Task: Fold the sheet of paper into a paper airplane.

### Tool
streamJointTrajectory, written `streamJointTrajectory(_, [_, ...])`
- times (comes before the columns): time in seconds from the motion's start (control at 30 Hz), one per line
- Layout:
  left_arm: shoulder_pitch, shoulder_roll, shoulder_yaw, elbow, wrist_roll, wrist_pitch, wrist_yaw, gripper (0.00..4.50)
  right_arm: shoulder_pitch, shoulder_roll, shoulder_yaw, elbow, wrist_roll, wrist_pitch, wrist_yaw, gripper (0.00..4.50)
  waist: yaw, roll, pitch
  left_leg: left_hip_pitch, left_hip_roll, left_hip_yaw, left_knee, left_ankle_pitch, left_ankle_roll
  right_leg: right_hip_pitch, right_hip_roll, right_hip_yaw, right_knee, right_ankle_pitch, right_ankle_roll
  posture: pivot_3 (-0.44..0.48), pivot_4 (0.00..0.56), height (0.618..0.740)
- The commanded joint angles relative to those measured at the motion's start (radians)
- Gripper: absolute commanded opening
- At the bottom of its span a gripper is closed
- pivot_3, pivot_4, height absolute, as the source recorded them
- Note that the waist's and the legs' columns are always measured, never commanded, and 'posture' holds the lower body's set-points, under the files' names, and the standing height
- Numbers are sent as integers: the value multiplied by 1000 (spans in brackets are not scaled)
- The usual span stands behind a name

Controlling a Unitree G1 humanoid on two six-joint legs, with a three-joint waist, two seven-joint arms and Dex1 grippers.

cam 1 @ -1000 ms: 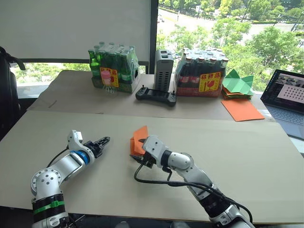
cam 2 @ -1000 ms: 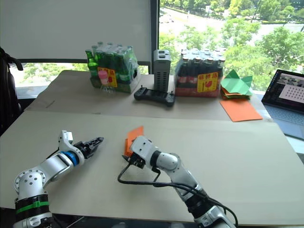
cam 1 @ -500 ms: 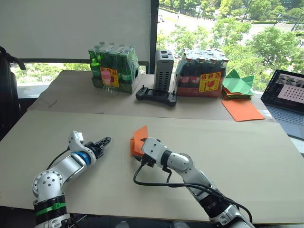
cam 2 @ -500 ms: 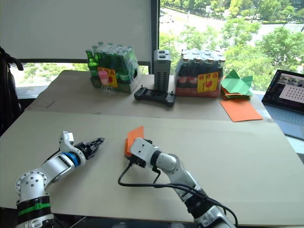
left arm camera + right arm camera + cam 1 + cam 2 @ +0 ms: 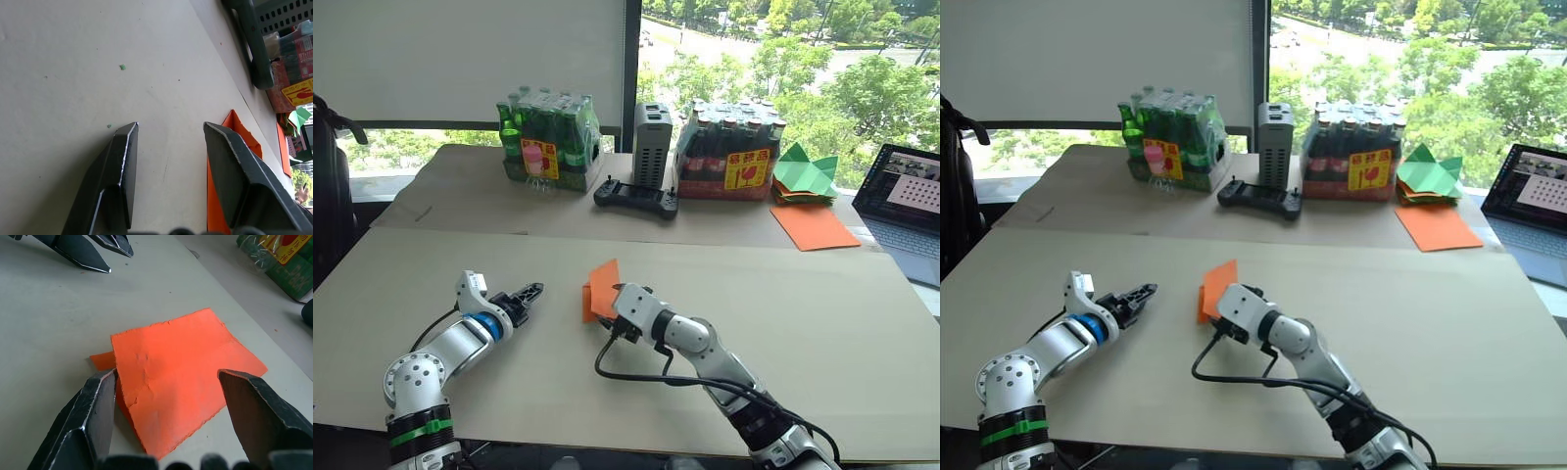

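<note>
My right gripper is going to pull the edge of the paper's upper flap [image 5: 173,377], which tilts up off the paper's lower layer [image 5: 102,361], and nothing holds that layer down, so I expect the whole paper to swing round and come along with the flap.
The sheet of paper [image 5: 600,289] lies folded on the table's middle, bright orange, with its upper flap [image 5: 181,367] tilted up off a lower layer. My right gripper [image 5: 166,373] is open and low at the paper's near edge. One finger stands on each side of the flap, neither pressing it. In the head views that gripper [image 5: 609,311] sits just below the paper. My left gripper [image 5: 530,291] rests open on the table to the paper's left, pointing at it with nothing between its fingers. The left wrist view shows the paper [image 5: 243,133] beyond one finger.
At the back stand a green bottle pack [image 5: 546,137], a grey device [image 5: 651,145], a black controller [image 5: 635,199] and a dark bottle pack [image 5: 729,152]. Green paper shapes [image 5: 805,171], a larger orange sheet [image 5: 813,225] and a laptop [image 5: 906,196] lie far right. A black cable [image 5: 636,377] loops under my right arm.
My right wrist has edged slightly to the right at the paper's near edge. The paper and the left gripper stay about where they were.
</note>
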Motion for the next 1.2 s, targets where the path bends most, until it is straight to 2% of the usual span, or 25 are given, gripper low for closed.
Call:
streamJointTrajectory(0.03, [4,-5,-13,-16,-6,4,1,2263,-7,-7,-23,-56,-19,-18,-17,3599,0,0,0,0,0,0,0,0,0,0,0,0,0,0,0,0,150,740])
streamJointTrajectory(0.6, [1,-12,-21,-16,-8,0,2,2263,-20,-8,-21,-35,-64,-16,-46,3599,0,0,0,0,0,0,0,0,0,0,0,0,0,0,0,0,150,740])
streamJointTrajectory(0.7, [3,-14,-20,-17,-10,0,4,2263,-20,-7,-20,-32,-70,-14,-45,2764,0,0,0,0,0,0,0,0,0,0,0,0,0,0,0,0,150,740])
streamJointTrajectory(0.97, [7,-20,-17,-24,-11,-3,10,2263,-15,-10,-17,-20,-97,1,-47,8,1,0,0,0,0,0,0,0,0,0,0,0,0,0,0,0,150,740])
streamJointTrajectory(1.2, [9,-22,-17,-25,-12,-3,10,2263,-14,-15,-30,-23,-116,10,-58,8,1,0,0,0,0,0,0,0,0,0,0,0,0,0,0,0,150,740])
